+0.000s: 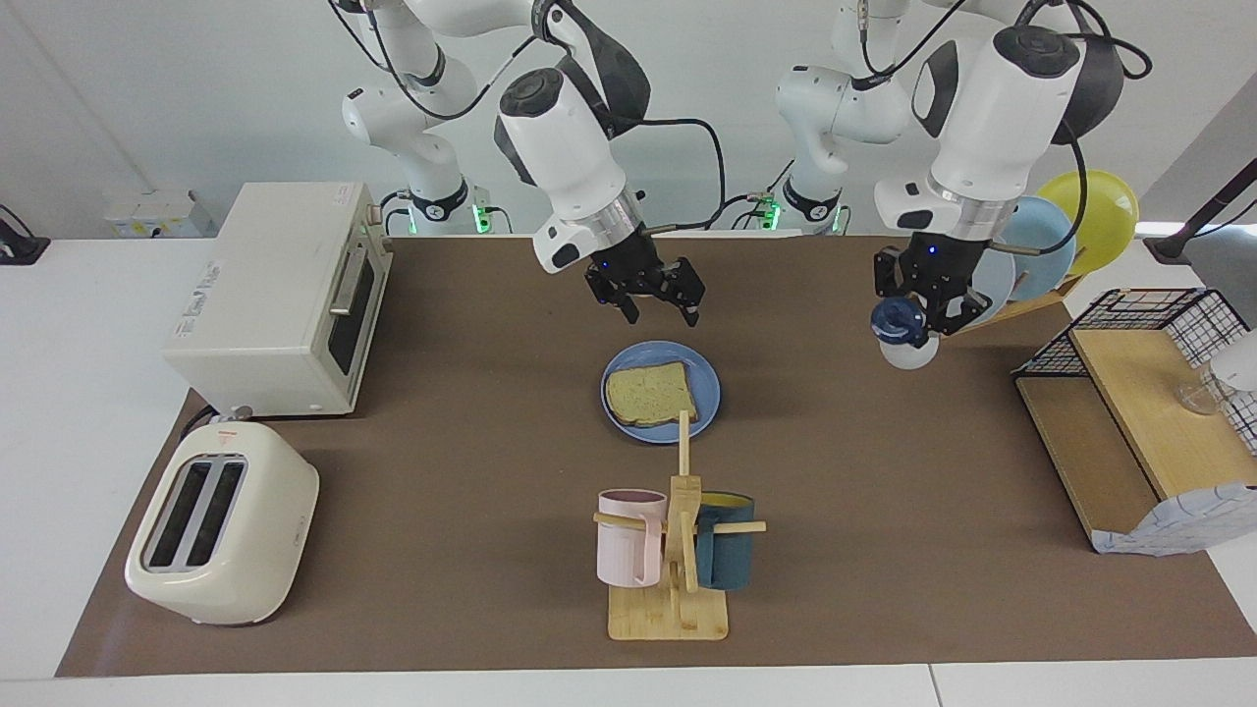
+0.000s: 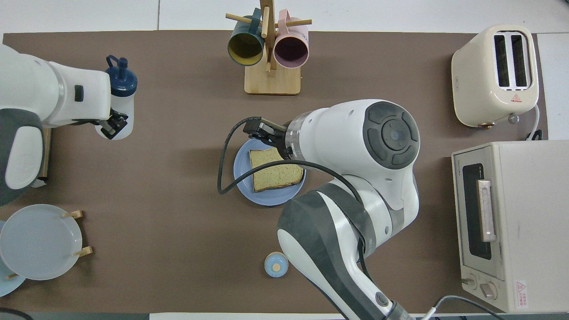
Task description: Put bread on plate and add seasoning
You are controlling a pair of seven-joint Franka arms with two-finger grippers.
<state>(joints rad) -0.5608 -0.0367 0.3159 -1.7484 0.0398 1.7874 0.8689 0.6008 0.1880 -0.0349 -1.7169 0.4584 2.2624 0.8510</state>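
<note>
I should pull the cap's strap [image 2: 114,58] open with my right gripper before I season the bread, because the navy cap [image 2: 123,81] closes the seasoning bottle in my left gripper.
The bread [image 1: 651,393] lies flat on the blue plate [image 1: 706,385] in the middle of the mat; both also show in the overhead view, the bread [image 2: 273,171] on the plate [image 2: 266,198]. My right gripper [image 1: 661,316] hangs open and empty high above the plate's edge that is nearer to the mug tree, and its arm covers part of the plate from above. My left gripper [image 1: 925,312] is shut on the seasoning bottle [image 1: 905,346], white with a navy cap, and holds it in the air over the mat toward the left arm's end [image 2: 121,103].
A toaster oven [image 1: 280,295] and a cream toaster [image 1: 221,535] stand at the right arm's end. A mug tree [image 1: 678,550] with two mugs stands farther from the robots than the plate. A plate rack [image 1: 1061,236] and a wire shelf [image 1: 1139,412] are at the left arm's end. A small bell [image 2: 276,264] sits near the robots.
</note>
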